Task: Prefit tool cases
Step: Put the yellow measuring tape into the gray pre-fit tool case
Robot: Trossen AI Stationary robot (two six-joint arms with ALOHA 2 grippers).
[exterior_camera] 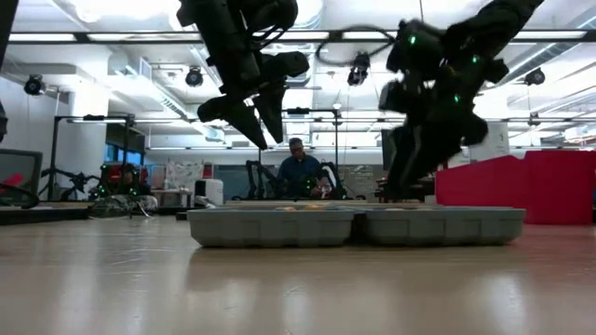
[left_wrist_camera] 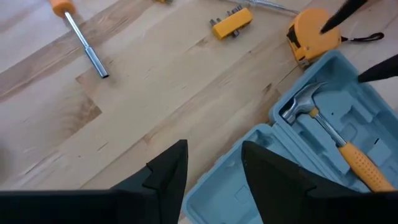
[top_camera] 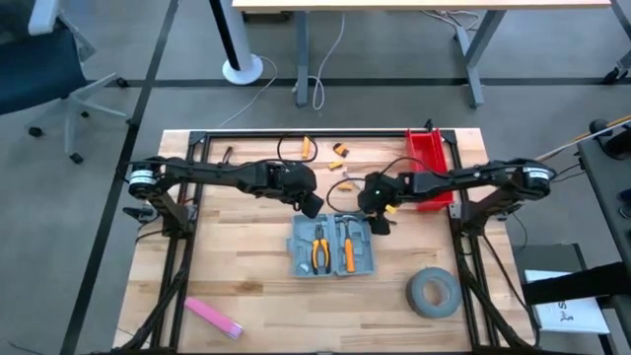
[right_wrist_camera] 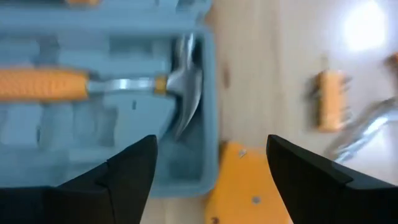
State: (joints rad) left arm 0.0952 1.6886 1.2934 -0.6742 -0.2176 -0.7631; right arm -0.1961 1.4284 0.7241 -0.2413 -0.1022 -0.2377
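The case (right_wrist_camera: 181, 153) by the hammer head is under a finger of my right gripper, so I should move clear of the case and straddle the tape measure (right_wrist_camera: 245, 186).
The blue-grey tool case (top_camera: 333, 245) lies open and flat on the wooden table. An orange-handled hammer (left_wrist_camera: 333, 138) and orange-handled pliers (top_camera: 320, 252) rest in its recesses. My left gripper (left_wrist_camera: 214, 168) hangs open above the case's far left corner (exterior_camera: 256, 116), with nothing between its fingers. My right gripper (right_wrist_camera: 211, 165) stands open over the case's far right edge, above the hammer head (right_wrist_camera: 186, 78) and an orange tape measure (right_wrist_camera: 242, 183) that lies on the table beside the case. Neither gripper touches anything that I can see.
A red bin (top_camera: 426, 168) stands at the far right, and a grey tape roll (top_camera: 434, 293) lies at the near right. A pink strip (top_camera: 212, 318) lies near left. A screwdriver (left_wrist_camera: 81, 38), an orange bit holder (left_wrist_camera: 231, 23) and small parts lie beyond the case.
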